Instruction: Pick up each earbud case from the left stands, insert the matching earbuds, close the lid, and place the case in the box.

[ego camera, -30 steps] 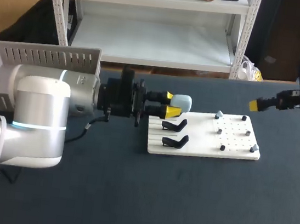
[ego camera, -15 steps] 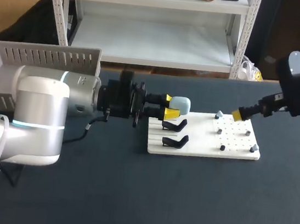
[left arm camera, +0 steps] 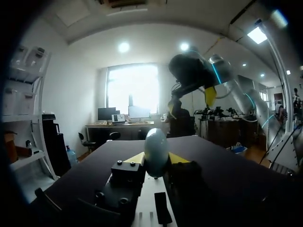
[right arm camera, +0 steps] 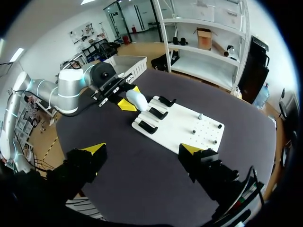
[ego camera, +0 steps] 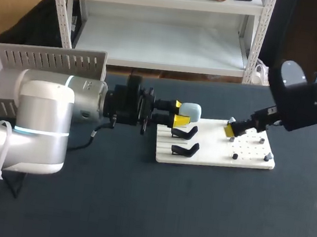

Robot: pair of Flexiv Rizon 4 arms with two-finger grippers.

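Note:
The pale earbud (ego camera: 270, 155) sits on top of a black peg (ego camera: 266, 158), so it will come away by itself and the peg will stay standing when the robot lifts the earbud.
A pale blue earbud case (ego camera: 191, 109) hangs just above the far left corner of the white board (ego camera: 211, 159), lid closed, with my left gripper (ego camera: 180, 112) shut on it. In the left wrist view the case (left arm camera: 156, 150) sits upright between the two yellow tips. Three black stands (ego camera: 184, 132) on the board's left half are bare. Small earbuds (ego camera: 232, 139) sit on pegs on its right half. My right gripper (ego camera: 229, 129) hovers over those pegs. Seen from its own wrist, the right gripper (right arm camera: 142, 149) stands wide open above the board (right arm camera: 182, 125), holding nothing.
A white slatted box (ego camera: 13, 67) stands at the table's far left, behind my left arm (ego camera: 41, 120). The dark table (ego camera: 192, 216) stretches bare in front of the board. In the right wrist view the box (right arm camera: 124, 64) lies beyond the left arm.
My right arm has swung in from the far right over the earbud side of the board. The left arm and the case have stayed put.

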